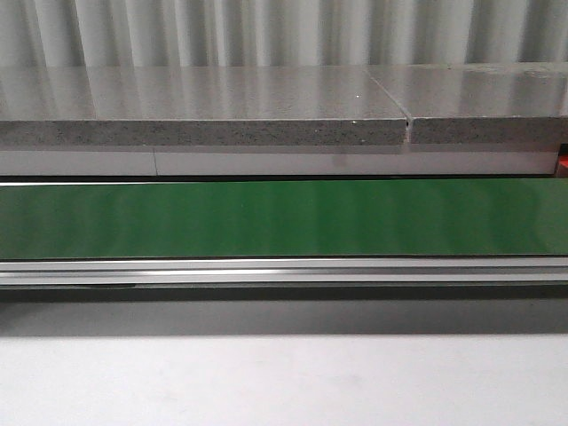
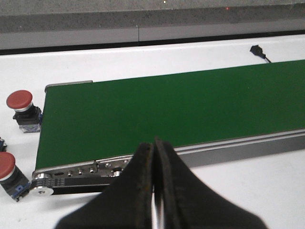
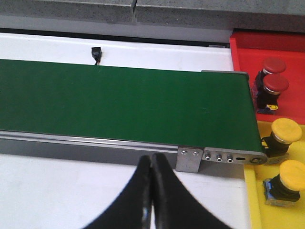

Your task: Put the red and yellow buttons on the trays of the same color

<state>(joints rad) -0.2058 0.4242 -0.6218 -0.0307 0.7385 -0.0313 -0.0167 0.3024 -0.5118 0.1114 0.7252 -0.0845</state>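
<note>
Loose buttons (image 2: 24, 110) are standing at the belt's end across from the trays, too far for my right gripper to reach, so next my left gripper brings a button onto the green conveyor belt (image 2: 90, 121).
Two red buttons (image 2: 21, 107) (image 2: 7, 171) stand on the white table beside the left end of the green conveyor belt (image 2: 181, 107). My left gripper (image 2: 153, 148) is shut and empty, over the belt's near rail. At the belt's right end, the red tray (image 3: 286, 52) holds two red buttons (image 3: 272, 67) (image 3: 275, 87). Beside it, the yellow tray (image 3: 298, 210) holds two yellow buttons (image 3: 285, 133) (image 3: 289, 177). My right gripper (image 3: 152, 162) is shut and empty, over the white table just short of the belt's rail. Neither gripper shows in the front view.
A grey stone ledge (image 1: 266, 115) runs behind the belt (image 1: 284, 217). A small black plug (image 3: 96, 52) lies on the white surface beyond the belt. White tabletop (image 1: 284, 382) lies in front of the rail.
</note>
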